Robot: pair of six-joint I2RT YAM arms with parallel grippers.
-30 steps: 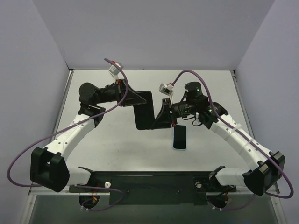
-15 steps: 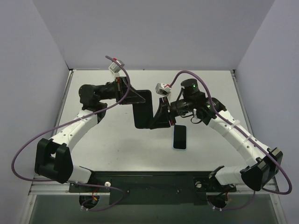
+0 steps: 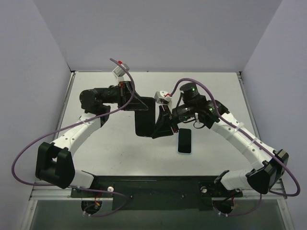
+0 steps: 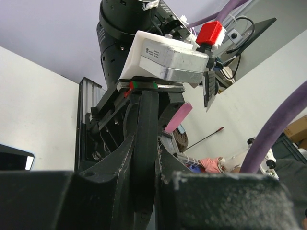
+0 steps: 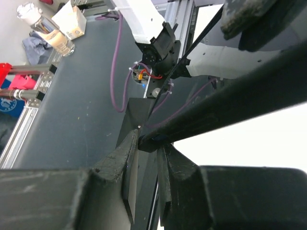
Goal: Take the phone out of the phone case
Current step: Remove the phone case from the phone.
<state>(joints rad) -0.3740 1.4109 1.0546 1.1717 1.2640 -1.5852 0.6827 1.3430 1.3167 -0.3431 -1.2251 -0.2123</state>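
I should back my right gripper off while my left gripper turns the phone case (image 3: 145,119) for a deeper grip, because the ends of my right gripper's fingers pinch just the phone case's corner (image 5: 148,142).
A flat black phone case (image 3: 145,117) hangs in the air above the table's middle, held between both arms. My left gripper (image 3: 135,103) is shut on its far left edge. My right gripper (image 3: 160,125) is shut on its near right edge. The left wrist view shows the case edge-on (image 4: 144,139) between my fingers (image 4: 165,167). In the right wrist view its thin black edge (image 5: 201,115) is pinched between the fingertips (image 5: 127,148). A phone (image 3: 184,142) with a dark screen and a light blue rim lies flat on the table, just near-right of the held case.
The white table (image 3: 120,153) has raised rails along its left and right sides. Purple cables (image 3: 29,153) loop off both arms. Grey walls close in the back and sides. A black bar (image 3: 153,184) with the arm bases runs along the near edge.
Both arms have carried the black case a little left and toward the near edge, keeping their grip. The right arm's elbow has swung left. The phone on the table has not moved.
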